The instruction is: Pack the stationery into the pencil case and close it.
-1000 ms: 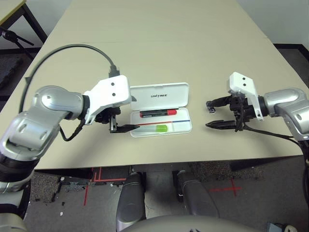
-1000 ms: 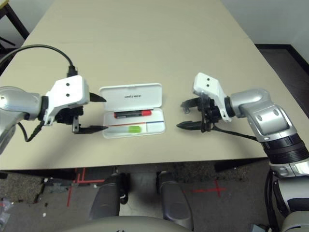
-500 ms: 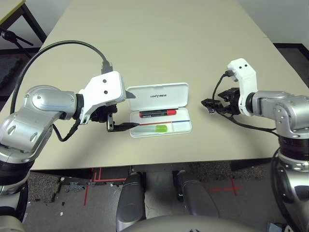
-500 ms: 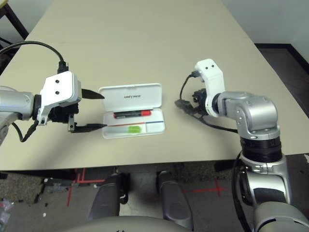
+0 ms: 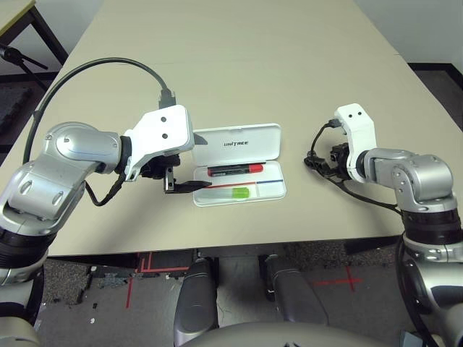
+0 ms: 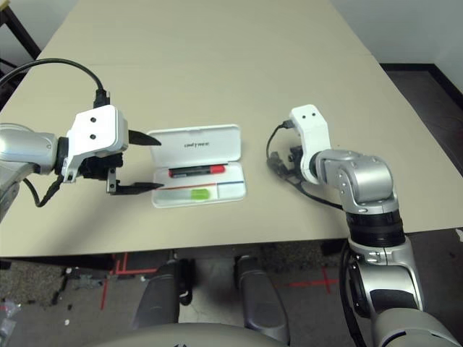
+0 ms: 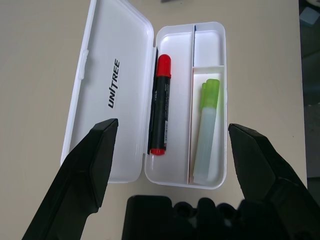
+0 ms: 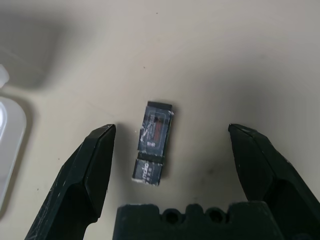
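Observation:
The dark piece (image 8: 153,142) is under my right gripper and lies crossways to the pencil case, so next I grip it with my right gripper and turn it lengthwise into the empty compartment (image 5: 270,189).
The pencil case (image 5: 268,137) lies open near the table's front edge, its lid with black "UNITREE" lettering (image 7: 100,75) folded back flat. In its tray lie a red marker (image 5: 235,170) with black body (image 7: 160,105) and a whitish stick with a light-green end (image 7: 207,130). My left gripper (image 5: 206,163) stands open at the case's left end, its fingers (image 7: 92,165) spread on either side of it. To the case's right, my right gripper (image 5: 318,160) points down, open (image 8: 171,130), over a tiny dark piece (image 8: 154,142) on the table between its fingers.
The beige table (image 5: 239,58) stretches far back behind the case. A black cable (image 5: 108,69) loops above my left forearm. The table's front edge (image 5: 239,246) runs just below the case, with floor beyond it.
My right gripper has turned from lying level to pointing down and has come over the tiny dark piece. My left gripper has stayed at the case's left end, only shifting slightly.

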You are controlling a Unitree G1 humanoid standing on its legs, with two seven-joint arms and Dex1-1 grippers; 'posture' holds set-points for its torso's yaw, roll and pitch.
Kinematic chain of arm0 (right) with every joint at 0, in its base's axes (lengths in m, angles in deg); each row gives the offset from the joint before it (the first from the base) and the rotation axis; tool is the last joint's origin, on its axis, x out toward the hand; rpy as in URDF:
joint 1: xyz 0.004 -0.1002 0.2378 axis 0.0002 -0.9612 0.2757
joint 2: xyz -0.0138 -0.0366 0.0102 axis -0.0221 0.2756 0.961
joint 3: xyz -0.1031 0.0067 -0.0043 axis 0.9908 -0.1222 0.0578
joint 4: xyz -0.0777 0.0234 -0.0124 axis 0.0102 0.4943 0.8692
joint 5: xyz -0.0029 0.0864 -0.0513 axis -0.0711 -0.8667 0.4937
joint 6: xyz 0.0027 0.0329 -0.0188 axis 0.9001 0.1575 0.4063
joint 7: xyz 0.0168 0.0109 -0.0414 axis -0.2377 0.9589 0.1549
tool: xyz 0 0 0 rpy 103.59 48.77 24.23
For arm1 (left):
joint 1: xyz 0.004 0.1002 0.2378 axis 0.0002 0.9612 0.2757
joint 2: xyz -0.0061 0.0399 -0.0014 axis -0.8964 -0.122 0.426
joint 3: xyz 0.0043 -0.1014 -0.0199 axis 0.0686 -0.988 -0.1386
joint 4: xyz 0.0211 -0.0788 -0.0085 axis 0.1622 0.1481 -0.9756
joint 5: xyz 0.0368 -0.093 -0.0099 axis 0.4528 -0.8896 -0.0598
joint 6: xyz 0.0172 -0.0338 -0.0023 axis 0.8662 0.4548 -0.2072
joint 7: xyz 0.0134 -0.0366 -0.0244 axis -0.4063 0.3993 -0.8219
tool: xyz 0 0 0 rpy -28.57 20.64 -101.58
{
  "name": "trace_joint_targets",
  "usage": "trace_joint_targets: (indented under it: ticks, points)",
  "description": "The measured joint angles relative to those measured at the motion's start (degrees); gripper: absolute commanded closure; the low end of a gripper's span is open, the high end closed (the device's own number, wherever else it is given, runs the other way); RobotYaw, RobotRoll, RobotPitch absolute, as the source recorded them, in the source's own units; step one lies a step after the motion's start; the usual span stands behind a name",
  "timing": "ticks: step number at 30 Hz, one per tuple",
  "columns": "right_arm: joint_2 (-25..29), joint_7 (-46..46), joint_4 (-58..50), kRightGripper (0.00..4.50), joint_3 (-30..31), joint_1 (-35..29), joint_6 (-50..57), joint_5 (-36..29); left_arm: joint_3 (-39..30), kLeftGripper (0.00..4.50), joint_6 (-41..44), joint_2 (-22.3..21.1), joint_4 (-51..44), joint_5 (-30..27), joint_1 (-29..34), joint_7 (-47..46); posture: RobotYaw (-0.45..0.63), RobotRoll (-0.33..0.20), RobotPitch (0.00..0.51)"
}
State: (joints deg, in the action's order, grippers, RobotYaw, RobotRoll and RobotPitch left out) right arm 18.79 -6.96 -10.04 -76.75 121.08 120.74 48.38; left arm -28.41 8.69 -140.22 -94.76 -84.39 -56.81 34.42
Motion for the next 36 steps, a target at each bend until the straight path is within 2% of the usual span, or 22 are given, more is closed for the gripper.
trace_joint_targets:
  ticks: [1, 4, 11, 12, 14, 19, 24, 31, 36]
  points:
    - [-0.2, 0.0, 0.3, 0.00, 0.1, 0.1, -0.4, 0.0, 0.0, 0.04, 0.0, 0.0, 0.0, 0.0, 0.0, -0.1, -0.06, 0.000, 0.172]
    - [-0.6, 0.1, 1.2, 0.61, 0.3, 0.3, -1.3, 0.4, 0.0, 0.00, 0.1, 0.0, -0.1, 0.0, 0.0, -0.1, -0.04, 0.000, 0.168]
    - [-0.5, -0.3, 1.0, 3.17, 1.0, 0.3, -1.5, 0.3, 0.0, 0.00, 0.3, -0.2, -0.3, 0.0, 0.4, -0.1, -0.05, 0.000, 0.168]
    - [-0.5, -0.6, 0.9, 3.66, 1.1, 0.3, -1.4, 0.2, 0.0, 0.00, 0.3, -0.2, -0.3, 0.0, 0.4, -0.1, -0.05, 0.000, 0.170]
    - [0.1, -0.9, 0.8, 4.19, 1.4, 0.3, -1.1, -0.1, 0.0, 0.00, 0.3, -0.2, -0.3, 0.1, 0.4, -0.1, -0.05, 0.000, 0.170]
    - [2.7, -2.9, 0.8, 4.19, 2.3, 0.4, -0.7, -0.6, 0.0, 0.00, 0.3, -0.2, -0.3, 0.3, 0.4, -0.1, -0.05, 0.000, 0.170]
    - [8.0, -8.3, 0.8, 4.19, 4.8, 0.4, -3.5, -1.3, 0.3, 0.00, 0.3, -0.2, -0.2, 0.4, 0.4, -0.1, -0.06, 0.000, 0.173]
    - [20.3, -26.7, 1.2, 4.19, 12.0, 1.1, -22.1, -0.4, 0.4, 0.00, 0.3, -0.2, -0.1, 0.5, 0.4, -0.1, -0.06, 0.000, 0.174]
    - [23.4, -40.7, 2.2, 4.19, 14.4, 2.5, -34.2, -0.4, 0.4, 0.00, 0.2, -0.2, 0.3, 0.6, 0.4, -0.1, -0.06, 0.000, 0.173]
